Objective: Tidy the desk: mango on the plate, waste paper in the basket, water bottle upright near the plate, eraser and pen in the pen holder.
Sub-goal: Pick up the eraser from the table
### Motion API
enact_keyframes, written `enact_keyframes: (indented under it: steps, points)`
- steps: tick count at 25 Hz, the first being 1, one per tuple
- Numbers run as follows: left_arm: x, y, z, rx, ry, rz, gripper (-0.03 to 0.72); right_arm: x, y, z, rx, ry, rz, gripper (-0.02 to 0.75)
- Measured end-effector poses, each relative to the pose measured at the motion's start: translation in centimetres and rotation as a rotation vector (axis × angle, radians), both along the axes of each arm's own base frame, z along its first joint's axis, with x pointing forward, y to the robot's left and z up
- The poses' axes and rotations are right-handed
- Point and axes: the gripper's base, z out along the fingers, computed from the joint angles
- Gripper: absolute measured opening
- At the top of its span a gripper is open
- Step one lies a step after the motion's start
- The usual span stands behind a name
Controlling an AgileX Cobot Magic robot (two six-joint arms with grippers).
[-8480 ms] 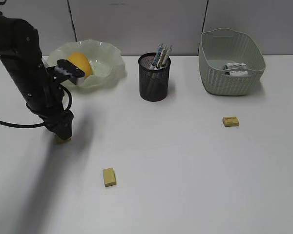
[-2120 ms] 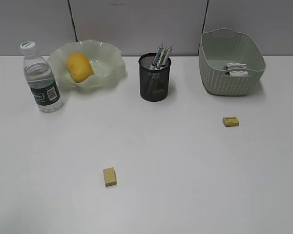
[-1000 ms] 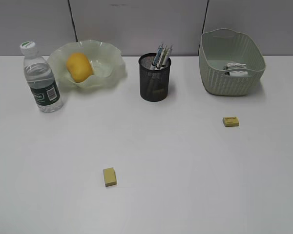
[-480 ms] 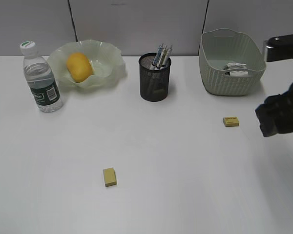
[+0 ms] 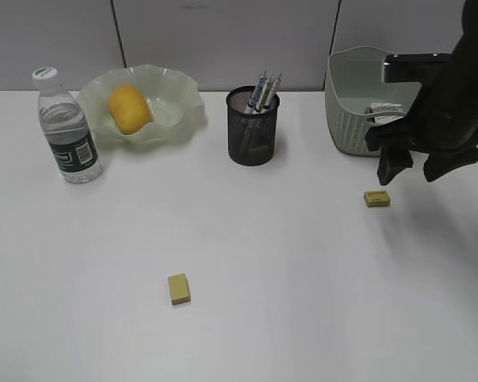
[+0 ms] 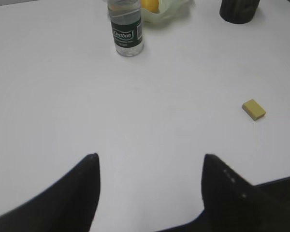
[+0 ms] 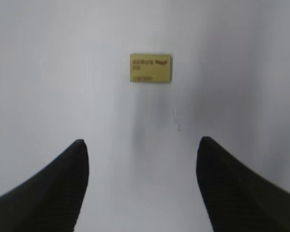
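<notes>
The pens lean to one side of the pen holder and leave a gap (image 5: pixel 238 100). The yellow eraser (image 5: pixel 377 199) will fall in next to them when I let go of it.
My right gripper (image 5: pixel 410 173) hovers open just above and right of a yellow eraser (image 5: pixel 376 198); in the right wrist view that eraser (image 7: pixel 151 67) lies ahead of the empty gripper (image 7: pixel 141 142). A second eraser (image 5: pixel 178 288) lies front left. The mango (image 5: pixel 129 109) sits in the plate (image 5: pixel 183 103), with the water bottle (image 5: pixel 68 127) upright beside it. Pens (image 5: pixel 264 86) stand in the pen holder (image 5: pixel 252 131). Waste paper (image 5: pixel 376 110) lies in the basket (image 5: pixel 350 119). My left gripper (image 6: pixel 150 159) is open over bare desk, far from the bottle (image 6: pixel 126 29) and eraser (image 6: pixel 253 109).
The right arm partly covers the basket's front right side. A grey partition wall runs behind the desk (image 5: pixel 287 263). The desk's near edge shows at the bottom right of the left wrist view.
The right arm has come in from the right edge and moved down and left over the right-hand eraser. An eraser is gone from the left side of the desk; the other objects have not moved.
</notes>
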Motion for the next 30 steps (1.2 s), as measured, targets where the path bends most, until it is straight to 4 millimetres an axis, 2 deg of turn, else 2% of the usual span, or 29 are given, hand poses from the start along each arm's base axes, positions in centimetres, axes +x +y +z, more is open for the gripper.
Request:
enact_keyframes:
  steps: [6,12,15,23,30]
  points:
    - [0.0,0.0,0.0,-0.001,0.000,0.000,0.502,3.2,0.9,-3.2,-0.019,0.055,0.026,0.567]
    - [0.0,0.0,0.0,-0.001,0.000,0.000,0.501,5.1,-0.4,-5.9,-0.028,0.115,-0.013,0.571]
    - [0.0,0.0,0.0,-0.001,0.000,0.000,0.501,5.4,-1.1,-6.8,-0.029,0.137,-0.004,0.571]
    - [0.0,0.0,0.0,-0.001,0.000,0.000,0.501,5.5,-0.8,-7.4,-0.014,0.133,0.034,0.571]
    - [0.0,0.0,0.0,-0.001,0.000,0.000,0.495,5.6,-0.5,-8.8,0.005,0.150,0.032,0.571]
